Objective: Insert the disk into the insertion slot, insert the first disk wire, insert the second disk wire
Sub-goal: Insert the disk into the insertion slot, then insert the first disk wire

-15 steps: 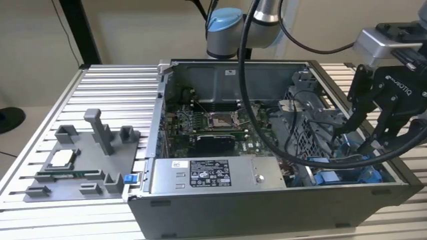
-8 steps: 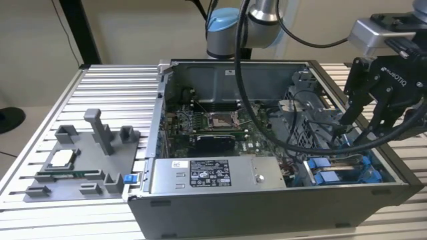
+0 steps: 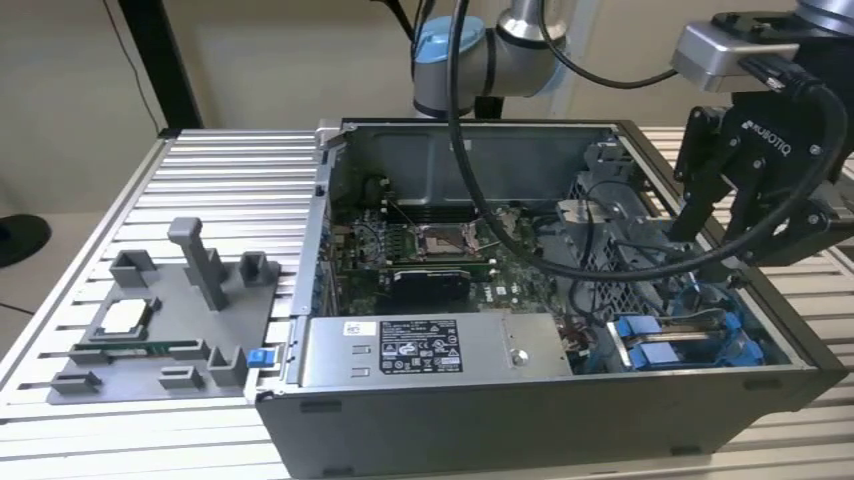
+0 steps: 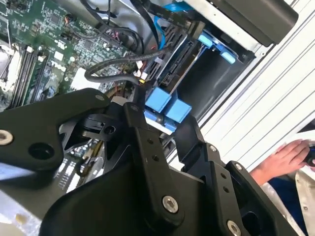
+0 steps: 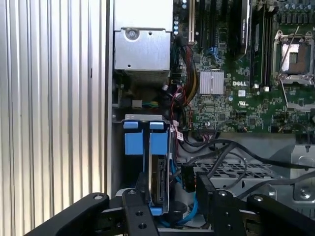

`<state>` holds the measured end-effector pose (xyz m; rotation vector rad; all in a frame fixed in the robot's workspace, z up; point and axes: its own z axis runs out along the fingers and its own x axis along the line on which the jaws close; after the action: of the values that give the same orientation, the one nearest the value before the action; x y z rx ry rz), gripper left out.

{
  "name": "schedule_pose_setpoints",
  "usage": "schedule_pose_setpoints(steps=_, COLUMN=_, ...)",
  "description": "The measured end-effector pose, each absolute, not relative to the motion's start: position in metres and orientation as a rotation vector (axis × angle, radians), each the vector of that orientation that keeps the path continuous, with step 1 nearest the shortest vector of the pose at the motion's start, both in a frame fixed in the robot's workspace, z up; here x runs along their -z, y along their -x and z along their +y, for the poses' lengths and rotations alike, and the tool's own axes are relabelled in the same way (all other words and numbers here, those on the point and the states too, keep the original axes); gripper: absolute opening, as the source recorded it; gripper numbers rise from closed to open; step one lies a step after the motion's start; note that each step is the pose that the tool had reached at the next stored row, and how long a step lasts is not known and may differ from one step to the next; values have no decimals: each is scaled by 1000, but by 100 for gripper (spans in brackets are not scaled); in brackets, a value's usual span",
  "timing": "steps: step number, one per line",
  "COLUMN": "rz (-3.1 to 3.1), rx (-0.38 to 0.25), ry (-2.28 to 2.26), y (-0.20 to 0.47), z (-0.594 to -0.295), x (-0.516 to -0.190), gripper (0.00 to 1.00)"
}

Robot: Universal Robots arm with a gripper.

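Observation:
My gripper will make the black wire bend out into a wider loop when I carry its connector (image 5: 188, 178) to the disk's end, because the wire doubles back in a slack bend (image 5: 230, 147).
The disk (image 5: 160, 183) stands edge-on inside the insertion slot (image 5: 129, 169), at the case's front corner on the exterior view's right. The carrier's blue latch tabs (image 5: 145, 142) show above it, and again in the second wrist view (image 4: 167, 105) and the exterior view (image 3: 667, 342). My gripper (image 5: 174, 209) hovers just over the bay, open, one finger (image 5: 139, 212) on each side of the disk's end, holding nothing. A black wire connector (image 5: 188, 177) hangs loose beside the disk, just beyond the fingers. A blue cable (image 5: 191, 212) curls under it. In the exterior view the gripper (image 3: 721, 255) sits above the bay.
The grey labelled power-supply box (image 3: 400, 350) lies along the case front. The motherboard (image 5: 236, 88) and a perforated metal cage (image 5: 221, 169) with black cables border the bay. A grey fixture (image 3: 160, 320) sits on the slatted table. A person's hand (image 4: 280, 160) rests outside the case.

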<state>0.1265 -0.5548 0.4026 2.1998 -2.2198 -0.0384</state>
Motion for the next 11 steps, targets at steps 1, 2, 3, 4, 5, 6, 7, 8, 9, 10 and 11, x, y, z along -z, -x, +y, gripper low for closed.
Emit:
schedule_pose_setpoints(steps=1, rz=-2223, rx=29, ry=-2203, y=-125, z=-552, x=-402, gripper=100)
schedule_pose_setpoints(steps=2, rz=-2226, rx=20, ry=-2206, y=-123, z=-550, x=-401, gripper=100)
schedule_pose_setpoints(steps=3, rz=-2230, rx=11, ry=-2210, y=-122, z=-548, x=-400, gripper=100)
schedule_pose_setpoints(steps=4, rz=-2234, rx=0, ry=-2214, y=-121, z=-546, x=-400, gripper=100)
schedule_pose_setpoints(steps=5, rz=-2237, rx=-11, ry=-2220, y=-121, z=-545, x=-399, gripper=100)
schedule_pose_setpoints(steps=6, rz=-2241, rx=-21, ry=-2225, y=-120, z=-544, x=-398, gripper=100)
schedule_pose_setpoints(steps=7, rz=-2245, rx=-31, ry=-2230, y=-119, z=-543, x=-397, gripper=100)
schedule_pose_setpoints(steps=8, rz=-2248, rx=-40, ry=-2234, y=-117, z=-543, x=-396, gripper=100)
schedule_pose_setpoints(steps=9, rz=-2250, rx=-45, ry=-2237, y=-116, z=-543, x=-395, gripper=100)
schedule_pose_setpoints(steps=10, rz=-2250, rx=-47, ry=-2238, y=-115, z=-543, x=-394, gripper=100)
schedule_pose_setpoints(steps=11, rz=-2248, rx=-46, ry=-2240, y=-114, z=-543, x=-394, gripper=100)
